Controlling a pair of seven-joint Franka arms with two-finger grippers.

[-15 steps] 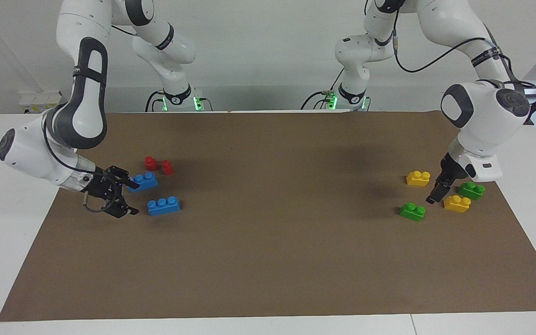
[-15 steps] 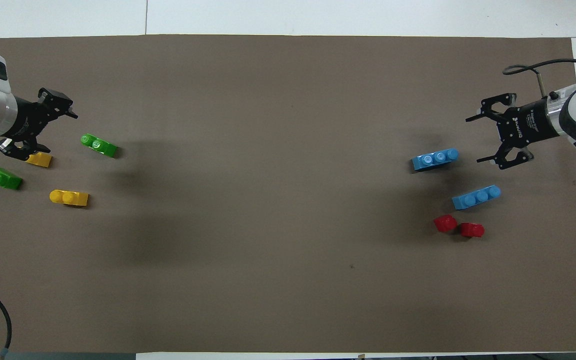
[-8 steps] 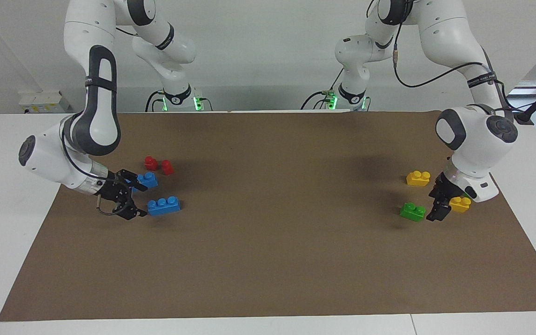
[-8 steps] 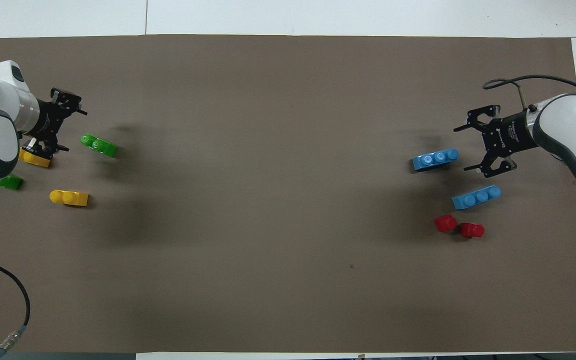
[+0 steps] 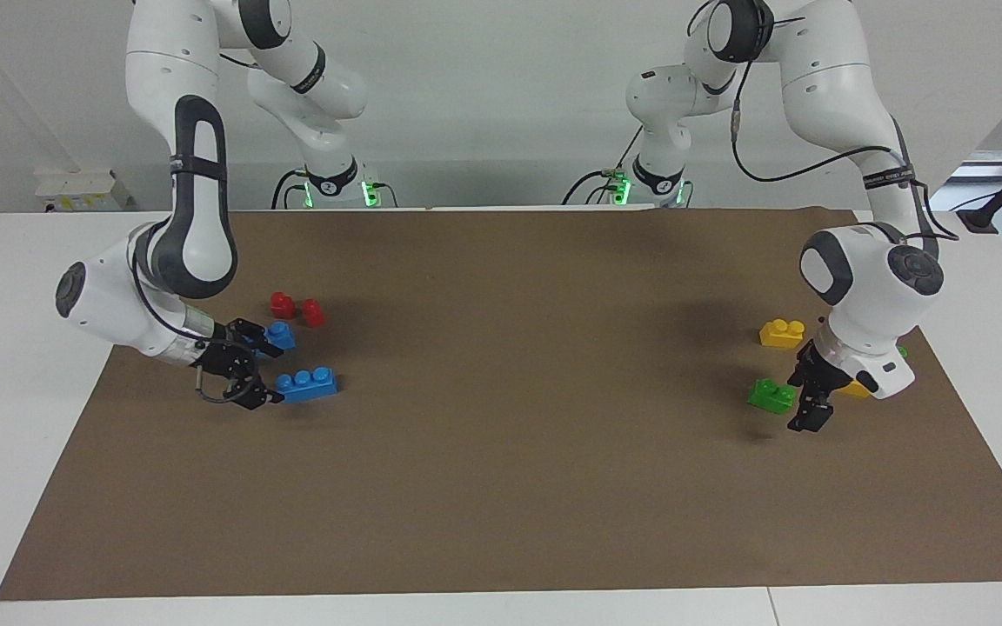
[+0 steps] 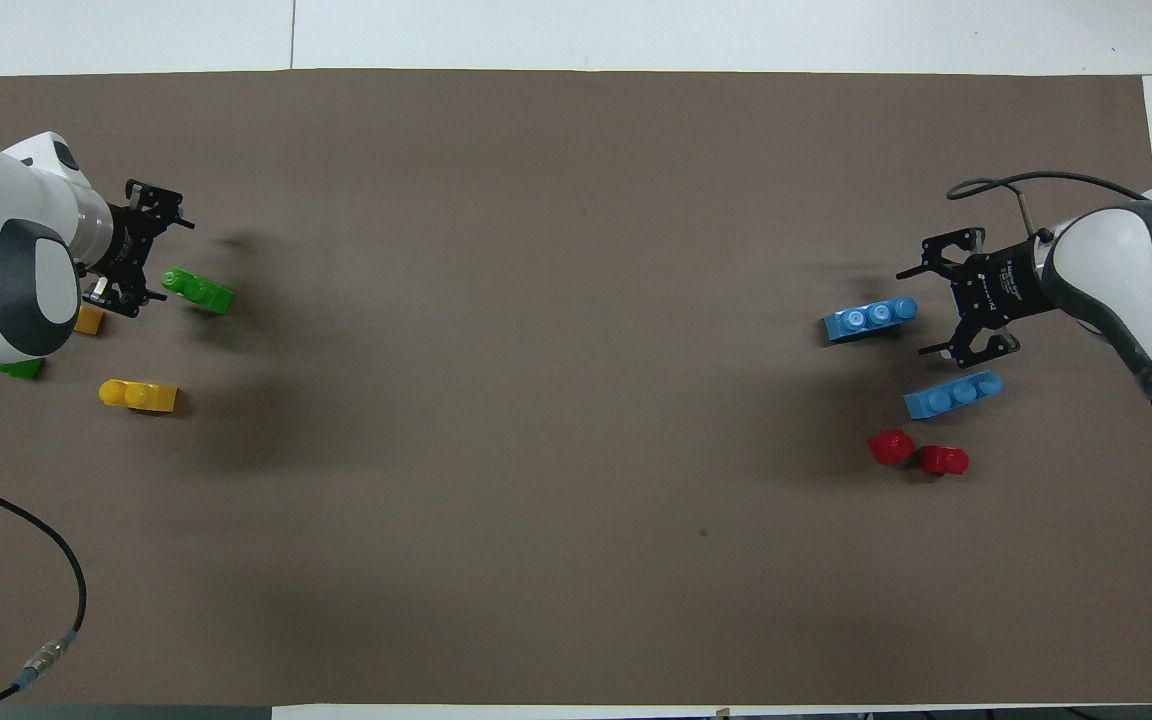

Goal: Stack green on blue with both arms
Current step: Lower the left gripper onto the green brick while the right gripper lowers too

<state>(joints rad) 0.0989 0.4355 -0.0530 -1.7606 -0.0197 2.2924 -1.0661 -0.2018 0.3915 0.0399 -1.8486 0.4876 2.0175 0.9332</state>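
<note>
The blue brick [image 6: 871, 319] is longer than the green brick [image 6: 198, 290], so a blue end stud will stay uncovered when the robot stacks the green brick.
One blue [image 5: 305, 384] [image 6: 870, 318] three-stud brick lies on the brown mat toward the right arm's end. My right gripper [image 5: 268, 376] [image 6: 916, 312] is open, low over the mat, with its fingertips just short of that brick's end. A second blue [image 6: 952, 394] [image 5: 280, 334] brick lies nearer the robots, partly hidden by the gripper in the facing view. At the left arm's end lies a green [image 5: 771, 396] [image 6: 198, 291] two-stud brick. My left gripper [image 5: 804, 396] [image 6: 174, 260] is open right beside it. Another green [image 6: 21, 369] brick is mostly hidden under the left arm.
Two small red bricks [image 6: 891, 446] [image 5: 282, 304] sit nearer the robots than the blue ones. One yellow brick [image 6: 138, 395] [image 5: 782, 332] lies in full view near the green one; another yellow brick [image 6: 88, 320] is half covered by the left gripper. The brown mat [image 5: 501, 452] covers the table.
Both arms swung toward the table's middle. The right gripper closed in on the farther blue brick's end, the left gripper on the farther green brick. Both grippers stayed open and no brick moved.
</note>
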